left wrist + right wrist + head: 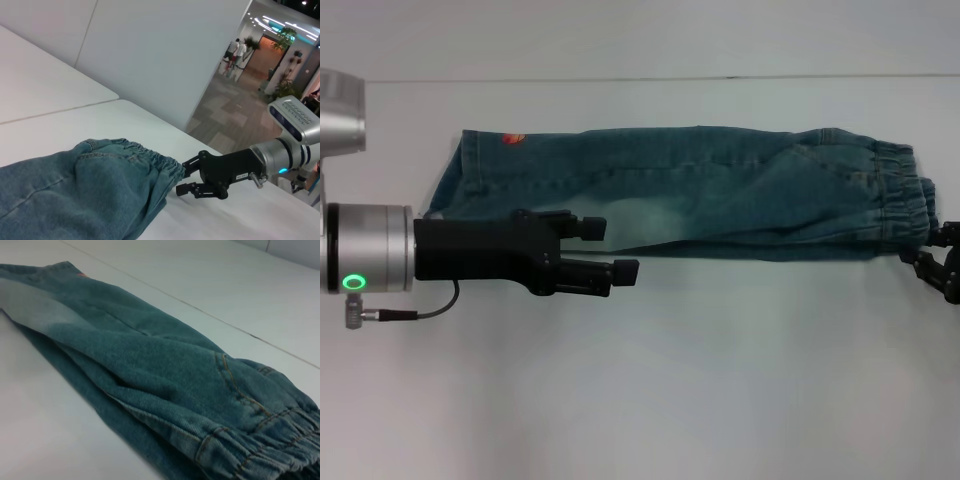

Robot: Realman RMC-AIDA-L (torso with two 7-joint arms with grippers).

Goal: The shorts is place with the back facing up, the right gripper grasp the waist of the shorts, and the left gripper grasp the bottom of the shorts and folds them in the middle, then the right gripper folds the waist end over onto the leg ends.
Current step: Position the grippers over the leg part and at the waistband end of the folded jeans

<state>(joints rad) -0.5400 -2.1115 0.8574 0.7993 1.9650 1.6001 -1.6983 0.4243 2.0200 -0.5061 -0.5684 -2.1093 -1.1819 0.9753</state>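
The leg half of the jeans (560,172) is lying loose, so the left gripper should hold the jeans' near edge (678,246) at the middle before the right gripper folds the jeans' waist over.
The blue denim jeans (720,190) lie on the white table (640,400), folded lengthwise into a long band. The ruffled waist (905,195) is on the right and the leg ends (470,175) on the left, where a bit of orange embroidery (513,138) shows. My left gripper (610,250) is open at the near folded edge, one finger over the denim and one over the table. My right gripper (932,250) is at the waist's near corner. The left wrist view shows this right gripper (187,175) open, one fingertip (191,161) at the waist (145,152). The right wrist view shows only the jeans (150,365).
The table's far edge (640,78) runs behind the jeans, with a pale wall beyond. Bare white tabletop stretches in front of the jeans. A hallway with people (235,52) shows far off in the left wrist view.
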